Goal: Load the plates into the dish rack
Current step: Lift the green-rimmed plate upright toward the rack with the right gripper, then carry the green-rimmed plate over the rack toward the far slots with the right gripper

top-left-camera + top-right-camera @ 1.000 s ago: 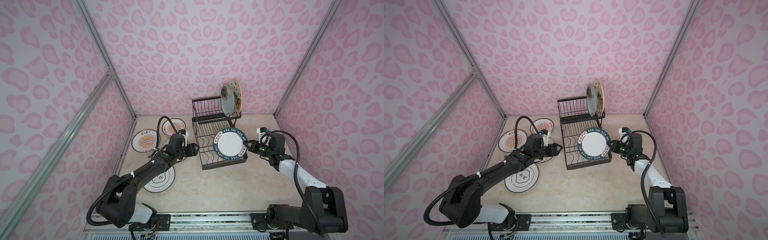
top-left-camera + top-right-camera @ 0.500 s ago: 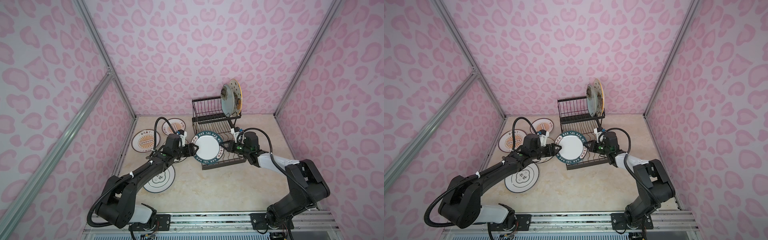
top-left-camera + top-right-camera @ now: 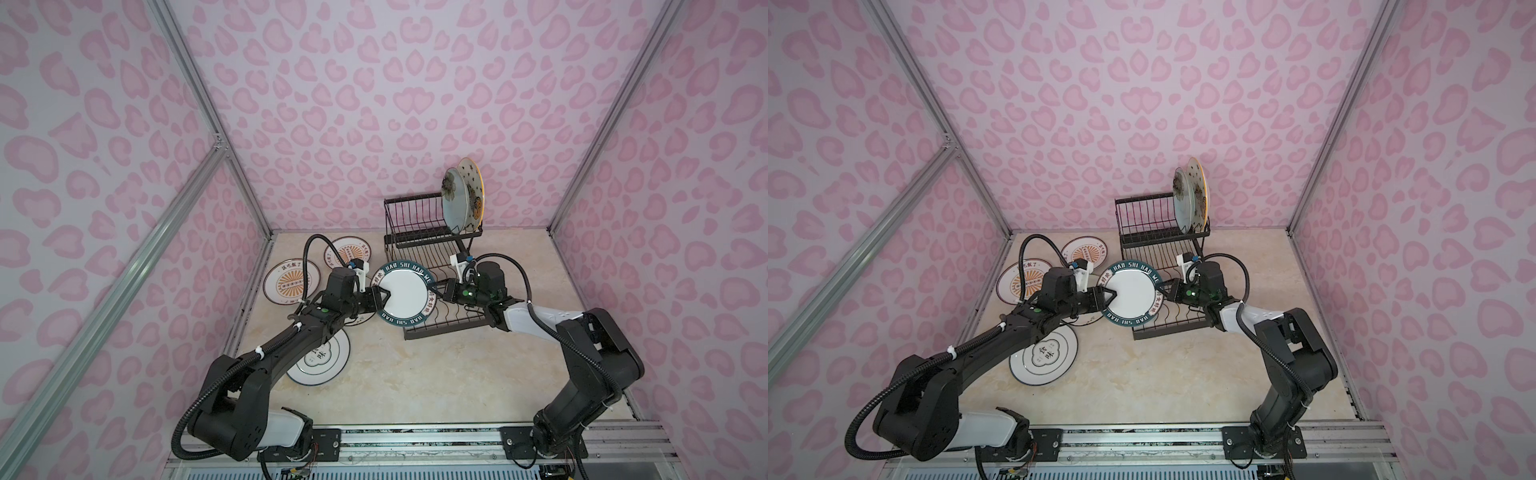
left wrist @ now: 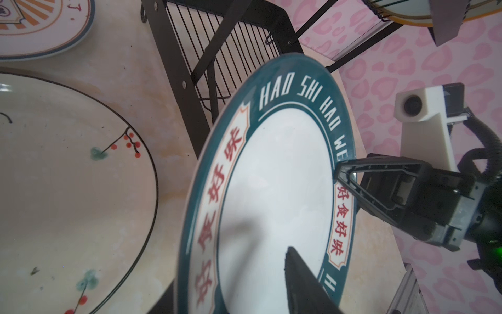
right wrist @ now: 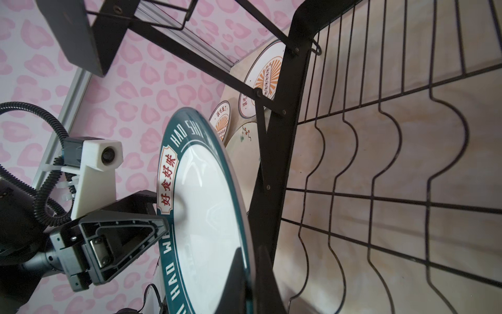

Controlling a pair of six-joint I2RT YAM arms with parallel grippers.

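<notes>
I should close my left gripper first, because its open fingers are on both sides of the green-rimmed plate's rim [image 3: 377,280]. Once it has let go again, my right gripper should lift the plate to the upper basket [image 3: 432,211] next to the teal flower plate.
The green-rimmed plate [image 3: 405,297] [image 3: 1131,297] hangs upright in the air, in front of the left end of the dish rack [image 3: 415,232] lower tray. My right gripper [image 3: 434,291] [image 5: 251,252] is shut on its right rim. My left gripper [image 3: 384,297] [image 4: 231,271] straddles the left rim, one finger across the white face and one behind it. I cannot see whether those jaws press on the plate. A teal flower plate [image 3: 455,199] and a star-and-cat plate [image 3: 473,195] stand in the upper basket's right end.
Two orange-sunburst plates [image 3: 291,282] [image 3: 347,253] lie flat at the back left. A cream branch plate [image 4: 68,176] lies under my left wrist. A dark-rimmed emblem plate [image 3: 320,359] lies under the left forearm. Pink walls close three sides.
The right gripper carried the green-rimmed plate leftward from the middle of the lower tray to the left gripper. The left jaws narrowed around its left rim.
</notes>
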